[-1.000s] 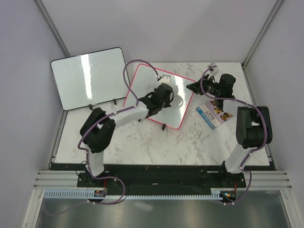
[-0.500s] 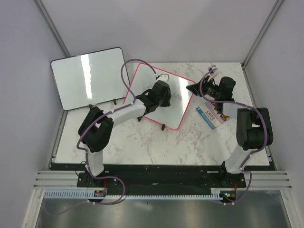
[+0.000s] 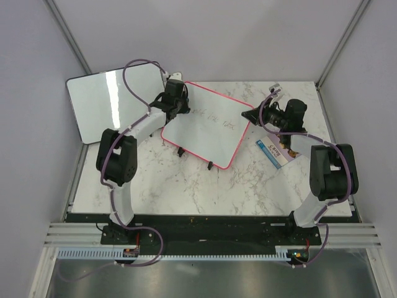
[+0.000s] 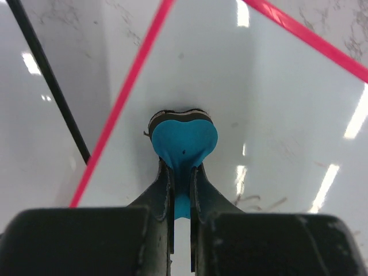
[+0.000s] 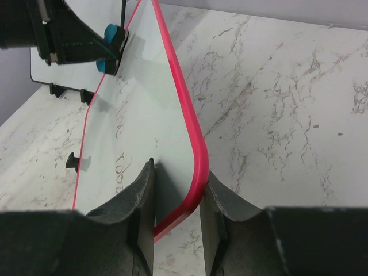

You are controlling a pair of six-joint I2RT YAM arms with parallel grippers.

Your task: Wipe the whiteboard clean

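The eraser (image 3: pixel 185 107) is next to the pink frame and grey handwriting is still in the middle of the board, so next my left gripper wipes back across the handwriting (image 3: pixel 213 117) toward my right gripper.
The whiteboard (image 3: pixel 208 133), pink-framed, lies on the marble table with faint grey handwriting (image 3: pixel 214 118) across its middle. My left gripper (image 3: pixel 180 99) is shut on a blue eraser (image 4: pixel 184 141), which presses on the board near its far left corner. In the right wrist view the eraser (image 5: pixel 111 49) sits beside the pink frame. My right gripper (image 3: pixel 253 115) is shut on the board's right corner (image 5: pixel 195 172), with one finger (image 5: pixel 144 195) on the white face and the other against the frame's outer edge.
A black-framed white board (image 3: pixel 115 102) leans at the far left, close to my left gripper. A blue-and-white booklet (image 3: pixel 277 151) lies on the table under the right arm. Grey walls and corner posts close in the table.
My left gripper has swept the eraser from the board's middle to its far left corner, uncovering the handwriting. The right gripper stays on the right corner.
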